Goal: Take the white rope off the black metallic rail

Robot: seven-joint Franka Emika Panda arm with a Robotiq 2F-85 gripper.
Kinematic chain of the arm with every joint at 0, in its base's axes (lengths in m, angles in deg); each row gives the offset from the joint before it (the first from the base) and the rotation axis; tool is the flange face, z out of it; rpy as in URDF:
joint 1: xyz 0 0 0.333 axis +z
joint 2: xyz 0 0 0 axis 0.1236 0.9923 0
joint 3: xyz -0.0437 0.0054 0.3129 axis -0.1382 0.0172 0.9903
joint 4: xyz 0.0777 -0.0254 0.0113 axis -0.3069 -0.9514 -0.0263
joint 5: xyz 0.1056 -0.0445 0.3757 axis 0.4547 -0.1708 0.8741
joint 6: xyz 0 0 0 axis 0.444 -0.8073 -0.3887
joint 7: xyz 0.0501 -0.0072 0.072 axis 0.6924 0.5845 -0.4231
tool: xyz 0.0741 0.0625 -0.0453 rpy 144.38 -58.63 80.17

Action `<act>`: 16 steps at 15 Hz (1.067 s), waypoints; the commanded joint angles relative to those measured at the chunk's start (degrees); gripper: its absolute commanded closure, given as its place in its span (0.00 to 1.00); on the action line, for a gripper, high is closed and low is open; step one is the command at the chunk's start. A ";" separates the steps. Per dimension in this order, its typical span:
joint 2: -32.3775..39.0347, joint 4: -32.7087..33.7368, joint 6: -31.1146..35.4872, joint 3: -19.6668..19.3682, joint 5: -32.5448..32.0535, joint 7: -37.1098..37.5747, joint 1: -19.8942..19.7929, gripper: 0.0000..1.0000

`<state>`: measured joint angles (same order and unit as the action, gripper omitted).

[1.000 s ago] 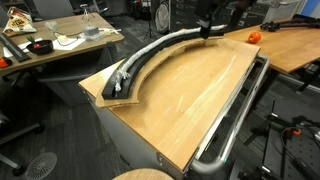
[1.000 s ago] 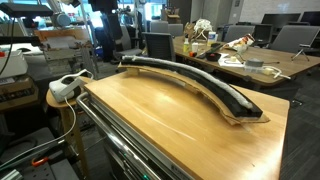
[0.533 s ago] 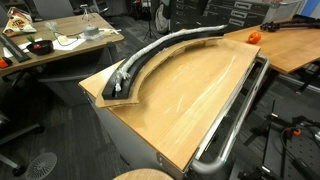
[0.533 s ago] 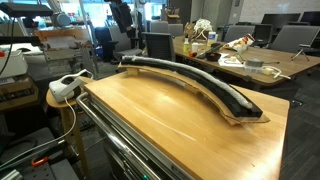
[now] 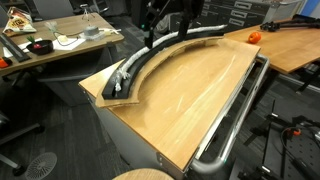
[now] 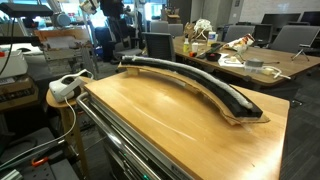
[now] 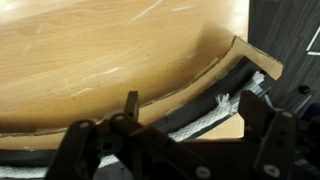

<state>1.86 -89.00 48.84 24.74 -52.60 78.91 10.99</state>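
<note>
The white rope lies along the rail's whole length. The rope's far end will stay on the rail when I carry its frayed tip away.
The black metallic rail arcs along the far edge of the wooden table; it also shows in the other exterior view. The white rope lies in its channel. In the wrist view the rope runs along the rail and ends in a frayed tip. My gripper is open, its fingers on either side of the rope, above it near the rail's end. In an exterior view the gripper hangs over the middle of the rail.
A flat sheet of cardboard lies under the rail's end. A chrome tube frame runs along the table's side. An orange object sits at the far corner. A cluttered desk and a grey roll are nearby.
The arm has moved from the rail's far end along the rail toward its middle. The rope and rail have not moved.
</note>
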 commanded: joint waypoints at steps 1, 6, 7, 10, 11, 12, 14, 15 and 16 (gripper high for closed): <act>10.88 11.64 -0.67 -0.05 -4.67 7.88 2.13 0.00; 22.30 24.93 -2.78 -3.26 -4.08 12.99 6.18 0.00; 24.26 27.29 -3.38 -3.92 -3.85 13.24 6.90 0.00; 29.94 34.35 -7.01 -5.58 -2.63 13.52 8.95 0.00; 31.78 36.89 -9.98 -5.97 -2.15 13.25 9.47 0.00; 33.46 39.18 -13.05 -6.25 -1.64 12.73 9.90 0.00; 36.44 43.54 -20.34 -6.54 -0.89 11.41 10.65 0.00; 37.66 45.29 -22.64 -6.93 -1.08 11.94 11.18 0.00; 38.74 46.89 -24.65 -7.07 -0.94 11.76 11.39 0.00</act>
<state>35.93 -50.44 31.51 19.23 -54.99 91.42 20.45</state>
